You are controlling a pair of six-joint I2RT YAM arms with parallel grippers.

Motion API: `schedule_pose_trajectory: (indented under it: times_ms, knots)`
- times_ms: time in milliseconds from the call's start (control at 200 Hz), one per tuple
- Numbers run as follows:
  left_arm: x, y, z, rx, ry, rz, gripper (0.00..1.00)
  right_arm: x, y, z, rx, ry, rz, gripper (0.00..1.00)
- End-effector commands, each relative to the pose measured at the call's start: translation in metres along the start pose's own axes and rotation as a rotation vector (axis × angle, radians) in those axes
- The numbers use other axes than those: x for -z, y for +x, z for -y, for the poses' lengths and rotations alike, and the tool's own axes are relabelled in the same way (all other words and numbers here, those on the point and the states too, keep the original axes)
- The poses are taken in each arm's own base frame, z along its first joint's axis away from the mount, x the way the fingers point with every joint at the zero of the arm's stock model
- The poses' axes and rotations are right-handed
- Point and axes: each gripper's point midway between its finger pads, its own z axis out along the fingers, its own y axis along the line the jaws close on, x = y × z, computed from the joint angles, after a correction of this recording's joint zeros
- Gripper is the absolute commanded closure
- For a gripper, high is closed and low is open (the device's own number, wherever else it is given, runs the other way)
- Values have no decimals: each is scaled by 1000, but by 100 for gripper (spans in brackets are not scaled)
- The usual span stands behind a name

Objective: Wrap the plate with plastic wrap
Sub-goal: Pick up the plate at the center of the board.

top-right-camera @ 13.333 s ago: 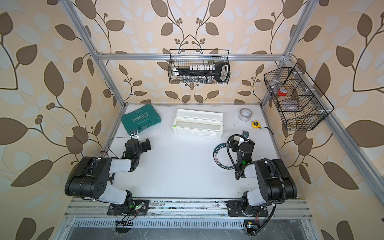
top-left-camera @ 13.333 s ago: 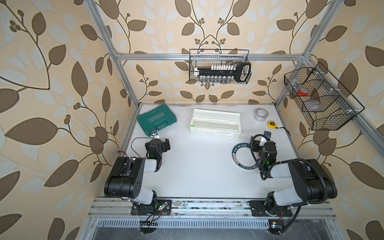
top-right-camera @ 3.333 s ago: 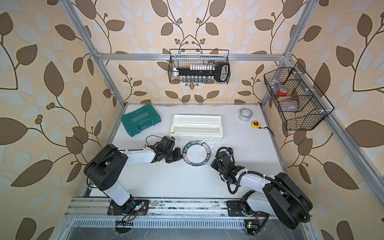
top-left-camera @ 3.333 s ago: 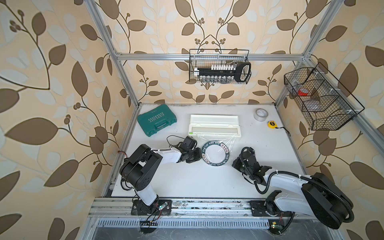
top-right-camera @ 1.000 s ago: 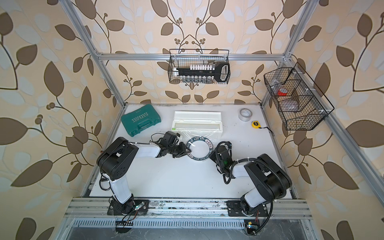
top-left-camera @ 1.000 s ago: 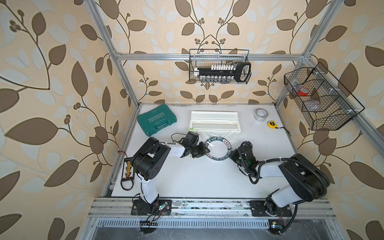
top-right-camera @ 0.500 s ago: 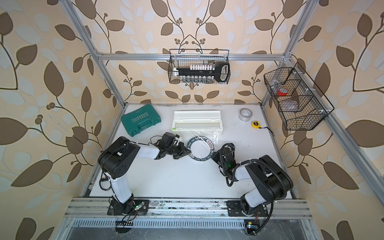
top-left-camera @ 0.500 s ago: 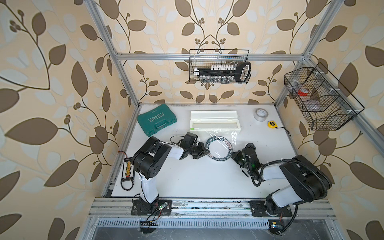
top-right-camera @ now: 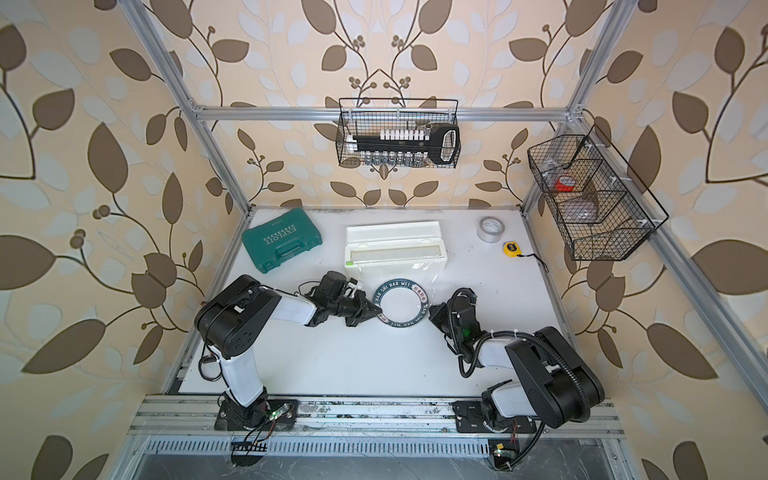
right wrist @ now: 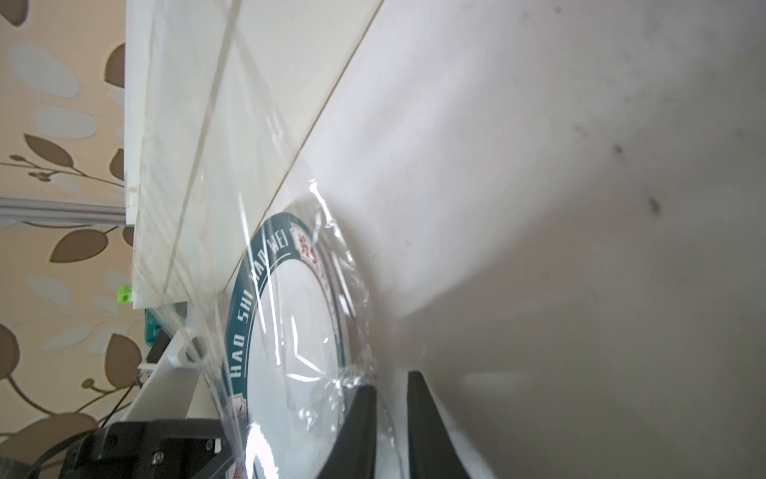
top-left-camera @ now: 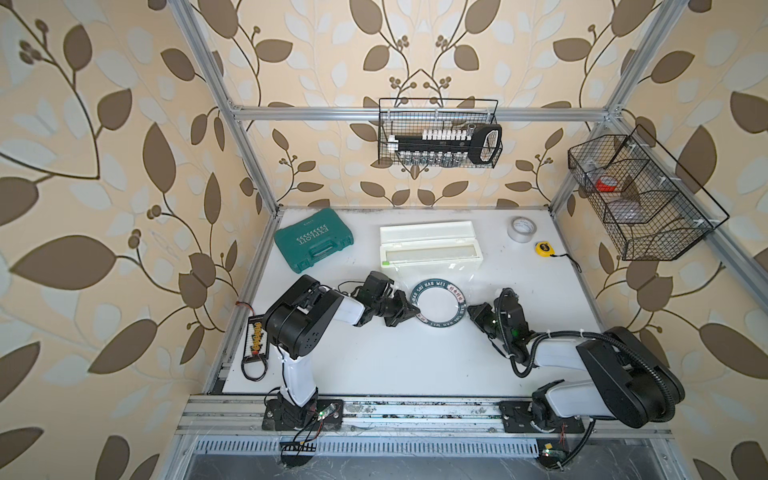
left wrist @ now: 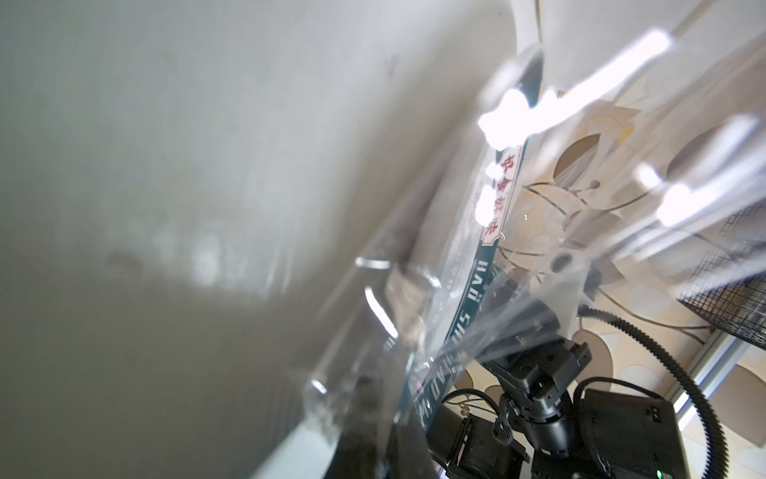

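Observation:
Loose wrap is up against my right gripper's finger outside the plate's rim. My right gripper should open and grab rim and wrap together before it lifts the plate.
The plate, white with a navy lettered rim, lies flat in front of the white dispenser box. The plastic wrap runs from the box over the plate, glossy and creased. My left gripper is at the plate's left rim, shut on a gathered fold of the wrap. In the left wrist view its jaws are blurred. My right gripper sits at the right rim, its jaws a narrow gap apart, with loose film against one finger.
A green tool case lies at the back left. At the back right lie a grey tape roll and a yellow tape measure. Wire baskets hang on the back wall and the right wall.
The left gripper has shut on the film at the plate's left rim. The right gripper's jaws have parted slightly and let the film go. The plate has slid slightly toward the front.

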Motion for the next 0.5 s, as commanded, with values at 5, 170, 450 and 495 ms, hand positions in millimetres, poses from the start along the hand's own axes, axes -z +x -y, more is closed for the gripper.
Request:
schedule_pose_trajectory:
  times_ms: [5, 170, 450, 495]
  knots:
    - [8, 20, 16, -12, 47, -59, 100, 1, 6, 15, -19, 80, -59, 71]
    - [15, 20, 21, -11, 63, -44, 100, 12, 7, 32, -27, 140, -96, 51]
    - [23, 14, 21, -8, 67, -24, 100, 54, -30, 33, 62, 252, -35, 34]
    - [23, 14, 22, -12, 68, -23, 100, 59, -33, 28, 108, 257, -39, 34]
